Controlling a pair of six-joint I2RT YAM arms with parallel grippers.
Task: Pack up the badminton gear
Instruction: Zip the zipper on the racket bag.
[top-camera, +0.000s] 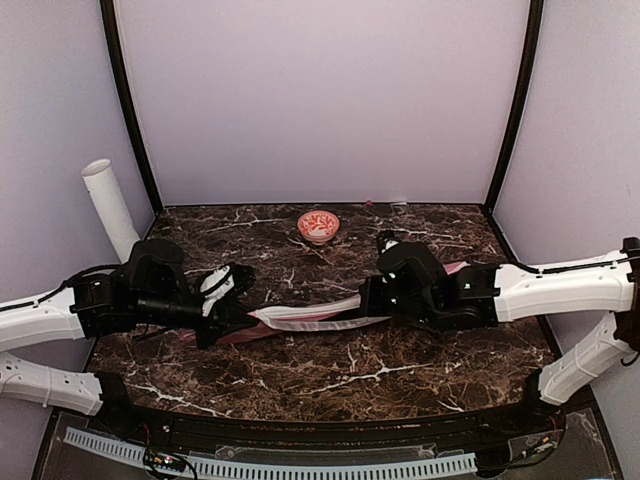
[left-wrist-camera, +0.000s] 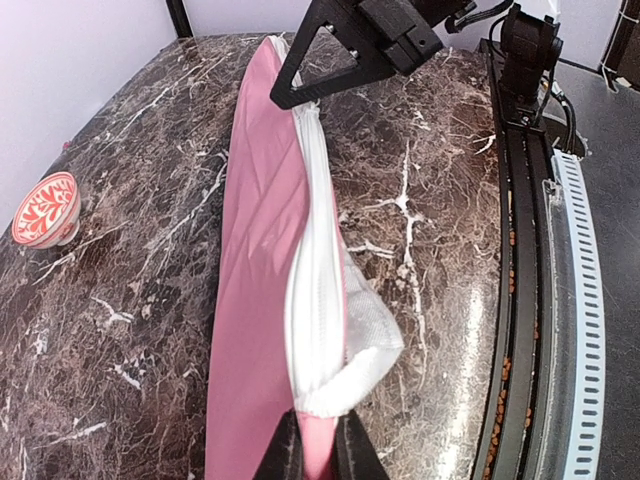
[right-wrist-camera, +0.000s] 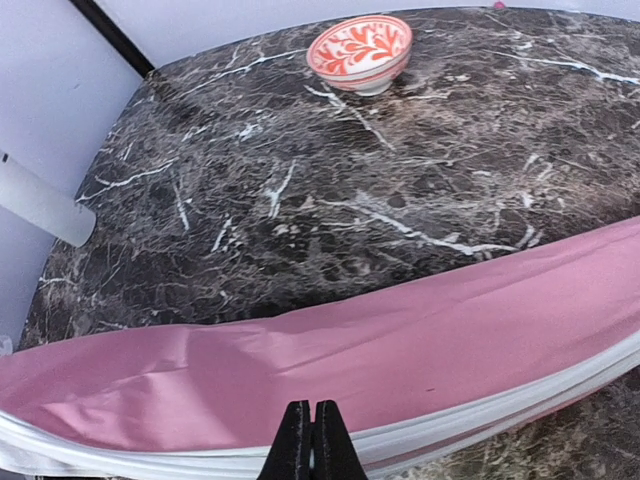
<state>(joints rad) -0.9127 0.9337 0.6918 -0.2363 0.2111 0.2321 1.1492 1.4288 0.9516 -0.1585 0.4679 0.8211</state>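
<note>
My right gripper should keep pulling along the white zip edge (top-camera: 308, 314) until the cover's far end (top-camera: 457, 267), since that edge is taut and my left gripper anchors the cover.
The pink racket cover (top-camera: 300, 318) with a white zip edge lies stretched across the middle of the marble table (top-camera: 330, 375), held between both arms. My left gripper (left-wrist-camera: 322, 452) is shut on its pink fabric at the left end, just below the bunched white mesh corner (left-wrist-camera: 350, 372). My right gripper (right-wrist-camera: 311, 445) is shut on the white zip edge (right-wrist-camera: 520, 400) partway along the cover (right-wrist-camera: 400, 340). In the left wrist view the right gripper (left-wrist-camera: 297, 95) meets that edge short of the far end of the cover (left-wrist-camera: 262, 220). A long white tube (top-camera: 110, 205) leans at the back left wall.
A small red-and-white patterned bowl (top-camera: 318, 226) stands at the back centre of the table, also in the right wrist view as the bowl (right-wrist-camera: 360, 48) and in the left wrist view as the bowl (left-wrist-camera: 45, 208). The tube's end (right-wrist-camera: 40, 200) shows at the left. Black frame posts rise at both back corners.
</note>
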